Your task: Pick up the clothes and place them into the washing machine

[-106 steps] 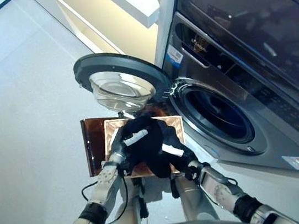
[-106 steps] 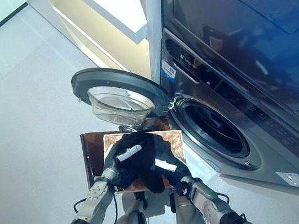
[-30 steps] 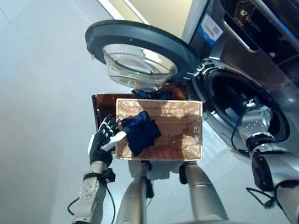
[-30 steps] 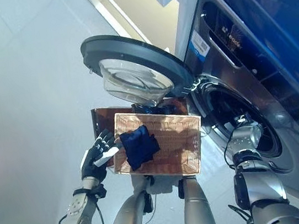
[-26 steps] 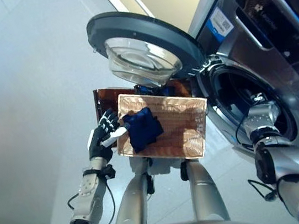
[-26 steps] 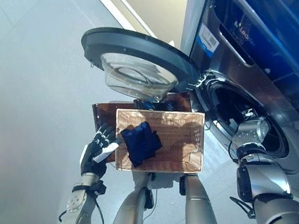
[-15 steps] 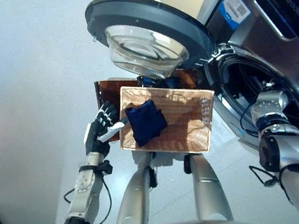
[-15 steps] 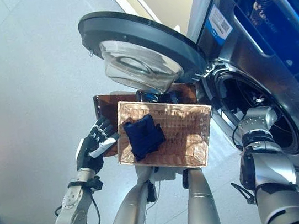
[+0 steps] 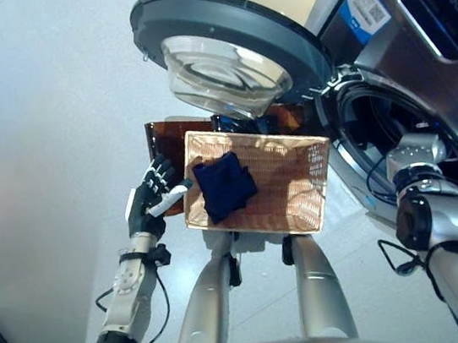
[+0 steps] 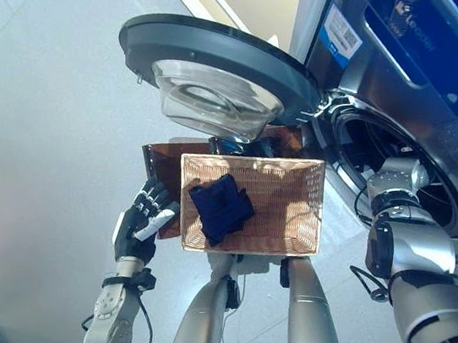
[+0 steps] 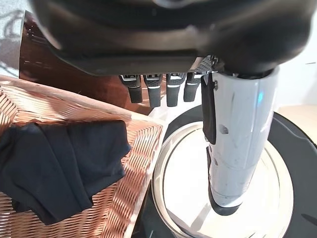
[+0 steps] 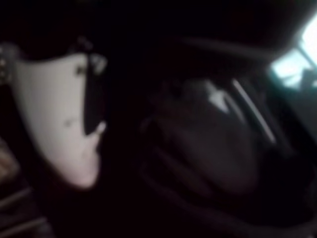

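Note:
The dark navy garment [image 9: 225, 186] has folded layers [image 11: 65, 158] lying over each other across it, so it will come loose and spread out into a wider, drooping cloth when the robot lifts it.
A dark navy garment [image 9: 224, 187] lies bunched in the left half of a wicker basket [image 9: 296, 192] in front of me. My left hand [image 9: 153, 201] hangs just off the basket's left rim, empty, its fingers [image 11: 148, 90] straight and its white-covered thumb [image 11: 233, 144] held apart. The washing machine's round door [image 9: 224, 48] stands swung open above the basket. My right arm reaches into the drum opening [image 9: 375, 121], and the hand is hidden from the eye views. In the right wrist view only the right hand's white thumb cover [image 12: 64, 124] shows, against darkness and a dim rounded shape.
A brown board [image 9: 165, 139] sticks out from under the basket's far left corner. The machine's grey front [image 9: 379, 22] fills the right side. Pale floor [image 9: 40, 164] spreads out to the left of the basket.
3.5 s ago both hands held dark clothes over the basket. Since then the right arm has gone into the drum and the left hand has come off to the basket's left, barely moving lately.

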